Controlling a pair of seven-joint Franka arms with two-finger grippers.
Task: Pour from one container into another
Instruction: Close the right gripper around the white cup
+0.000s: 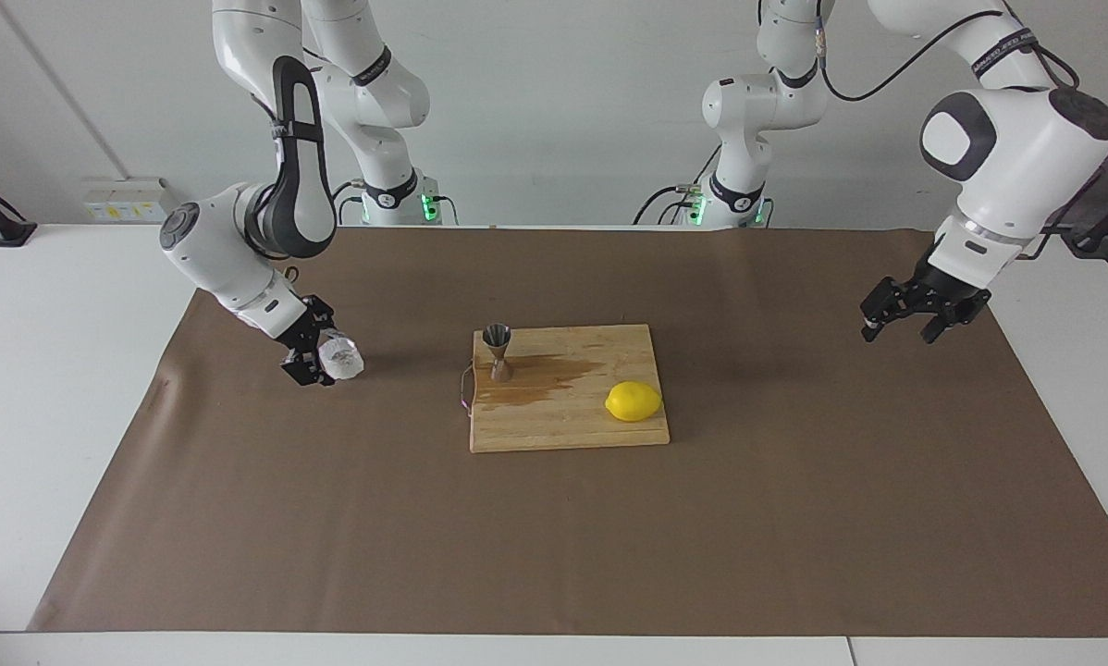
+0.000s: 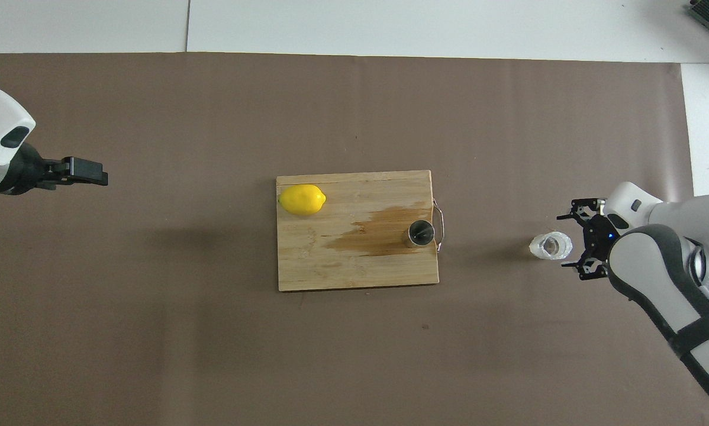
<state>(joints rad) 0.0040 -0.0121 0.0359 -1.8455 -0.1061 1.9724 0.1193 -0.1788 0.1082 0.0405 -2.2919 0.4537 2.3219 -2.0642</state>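
Note:
A wet brown stain (image 2: 371,233) is spreading from the steel jigger. I expect some liquid from the tumbler (image 2: 551,245) to spill onto the cutting board when I pour.
The clear faceted glass tumbler (image 1: 342,358) stands on the brown mat toward the right arm's end of the table; it also shows in the overhead view (image 2: 550,246). My right gripper (image 1: 316,355) is open and low at the mat, its fingers reaching along either side of the tumbler's edge (image 2: 566,241). The steel jigger (image 1: 497,351) stands upright on the wooden cutting board (image 1: 563,421), near the middle of the edge facing the tumbler. My left gripper (image 1: 913,315) is open and empty in the air over the mat at the left arm's end (image 2: 85,171).
A yellow lemon (image 1: 633,401) lies on the board (image 2: 331,266) at its end toward the left arm (image 2: 302,199). A wet brown stain (image 1: 545,375) spreads across the board from the jigger. A wire handle (image 2: 441,225) sticks out of the board beside the jigger.

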